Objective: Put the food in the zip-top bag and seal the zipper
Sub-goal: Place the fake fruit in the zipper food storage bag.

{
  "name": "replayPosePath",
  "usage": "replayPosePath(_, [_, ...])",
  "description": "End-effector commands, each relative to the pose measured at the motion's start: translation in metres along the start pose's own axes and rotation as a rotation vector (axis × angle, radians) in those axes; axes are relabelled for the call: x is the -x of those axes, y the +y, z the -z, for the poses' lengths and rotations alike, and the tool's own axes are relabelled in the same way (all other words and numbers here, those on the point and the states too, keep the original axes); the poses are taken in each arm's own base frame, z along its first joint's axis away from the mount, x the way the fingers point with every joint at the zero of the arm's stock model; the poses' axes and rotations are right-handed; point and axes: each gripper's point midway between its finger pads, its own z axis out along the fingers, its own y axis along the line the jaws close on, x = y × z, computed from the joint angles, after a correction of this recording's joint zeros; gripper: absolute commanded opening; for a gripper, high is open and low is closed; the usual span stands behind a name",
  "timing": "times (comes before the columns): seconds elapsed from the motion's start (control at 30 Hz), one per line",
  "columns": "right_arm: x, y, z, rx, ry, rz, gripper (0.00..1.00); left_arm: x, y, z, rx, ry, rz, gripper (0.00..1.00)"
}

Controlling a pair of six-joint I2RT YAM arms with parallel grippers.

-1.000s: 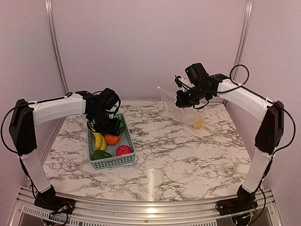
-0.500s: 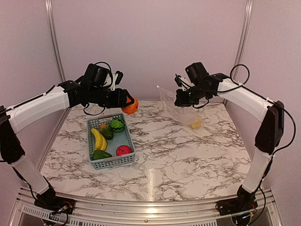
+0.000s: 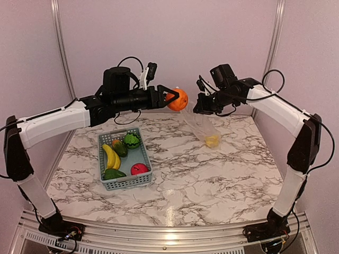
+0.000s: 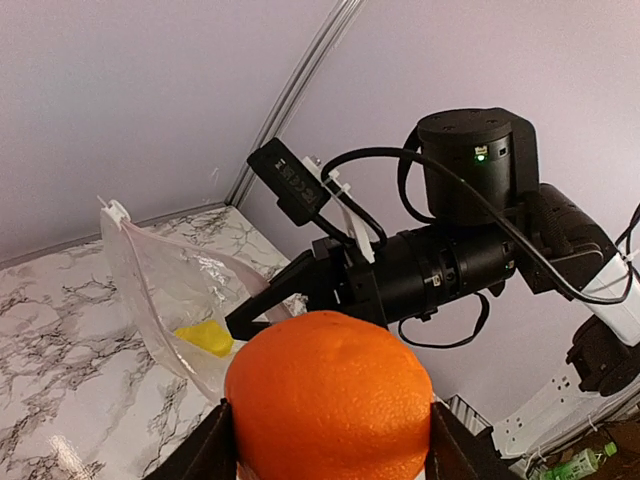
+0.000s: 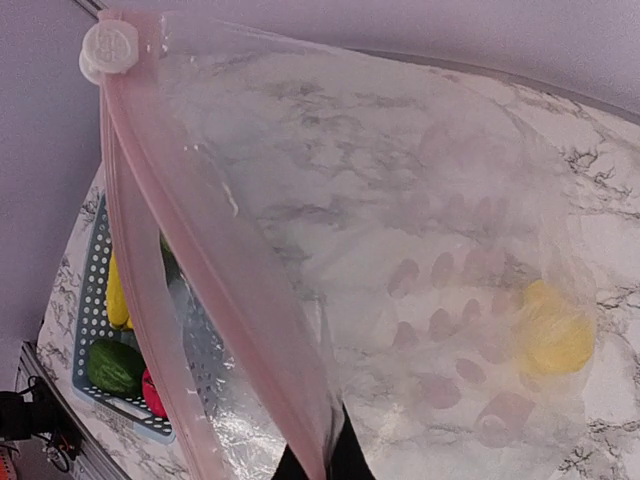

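Note:
The bag's opening (image 4: 200,285) is gaping toward the orange. My left gripper goes on bringing the orange into the opening (image 3: 189,112) until the orange is inside the zipper, and then lets go.
My left gripper (image 3: 170,99) is shut on an orange (image 3: 180,99) and holds it high in the air, just left of the bag's mouth; the orange fills the lower middle of the left wrist view (image 4: 330,400). My right gripper (image 3: 197,109) is shut on the mouth edge of the clear zip-top bag (image 3: 203,126), which hangs down with a yellow piece (image 3: 212,141) at its bottom. In the right wrist view the zipper strip (image 5: 200,260) runs diagonally from its white slider (image 5: 108,48), and my fingertips (image 5: 345,462) pinch it. Bananas (image 3: 110,156), green pieces (image 3: 131,141) and a red piece (image 3: 139,169) lie in the basket.
The grey-blue mesh basket (image 3: 127,182) stands on the marble table's left half. Pink walls with metal corner posts (image 3: 59,42) close in the back and sides. The right arm (image 4: 470,250) is just right of the orange.
My left gripper has lifted the orange out of the basket and carried it up and right to the bag's mouth. My right gripper has raised the bag slightly.

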Motion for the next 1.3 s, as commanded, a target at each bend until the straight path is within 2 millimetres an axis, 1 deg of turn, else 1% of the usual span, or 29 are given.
replayPosePath(0.0, [0.022, 0.023, 0.013, 0.075, -0.053, -0.015, 0.00, 0.009, -0.003, -0.022, -0.031, -0.063, 0.016, 0.37])
replayPosePath(0.1, [0.022, 0.026, 0.015, 0.087, -0.050, -0.020, 0.00, 0.006, 0.006, -0.033, -0.008, -0.071, 0.037, 0.36])
replayPosePath(0.3, [0.013, 0.029, 0.013, 0.110, -0.023, -0.030, 0.00, -0.004, 0.023, -0.050, 0.039, -0.062, 0.061, 0.34])
replayPosePath(0.47, [0.011, 0.032, 0.011, 0.131, -0.016, -0.039, 0.00, -0.014, 0.043, -0.059, 0.106, -0.058, 0.116, 0.34])
replayPosePath(0.57, [0.013, 0.034, 0.012, 0.139, -0.020, -0.043, 0.00, -0.019, 0.060, -0.063, 0.186, -0.058, 0.160, 0.34])
replayPosePath(0.63, [0.017, 0.035, 0.014, 0.140, -0.031, -0.044, 0.00, -0.024, 0.079, -0.064, 0.280, -0.045, 0.188, 0.34])
replayPosePath(0.73, [0.024, 0.035, 0.019, 0.134, -0.050, -0.041, 0.00, -0.034, 0.098, -0.062, 0.375, -0.025, 0.216, 0.33])
replayPosePath(0.8, [0.027, 0.036, 0.021, 0.130, -0.057, -0.034, 0.00, -0.043, 0.108, -0.058, 0.426, 0.001, 0.227, 0.32])
replayPosePath(0.87, [0.029, 0.038, 0.023, 0.130, -0.059, -0.030, 0.00, -0.047, 0.114, -0.054, 0.462, 0.012, 0.231, 0.31])
replayPosePath(0.93, [0.028, 0.038, 0.021, 0.137, -0.052, -0.034, 0.00, -0.048, 0.118, -0.054, 0.474, 0.018, 0.237, 0.32])
replayPosePath(0.97, [0.027, 0.040, 0.020, 0.147, -0.046, -0.039, 0.00, -0.046, 0.117, -0.056, 0.469, 0.017, 0.240, 0.40])
replayPosePath(1.1, [0.025, 0.041, 0.016, 0.165, -0.038, -0.048, 0.00, -0.040, 0.113, -0.066, 0.442, 0.020, 0.246, 0.60])
replayPosePath(1.13, [0.026, 0.042, 0.015, 0.166, -0.038, -0.049, 0.00, -0.037, 0.111, -0.067, 0.434, 0.012, 0.249, 0.73])
replayPosePath(1.17, [0.027, 0.042, 0.016, 0.166, -0.041, -0.047, 0.00, -0.034, 0.108, -0.067, 0.424, 0.005, 0.246, 0.96])
replayPosePath(1.2, [0.030, 0.043, 0.017, 0.168, -0.047, -0.046, 0.00, -0.030, 0.105, -0.066, 0.418, 0.000, 0.237, 0.99])
replayPosePath(1.27, [0.032, 0.041, 0.017, 0.168, -0.047, -0.052, 0.00, -0.020, 0.098, -0.060, 0.407, -0.012, 0.210, 0.99])
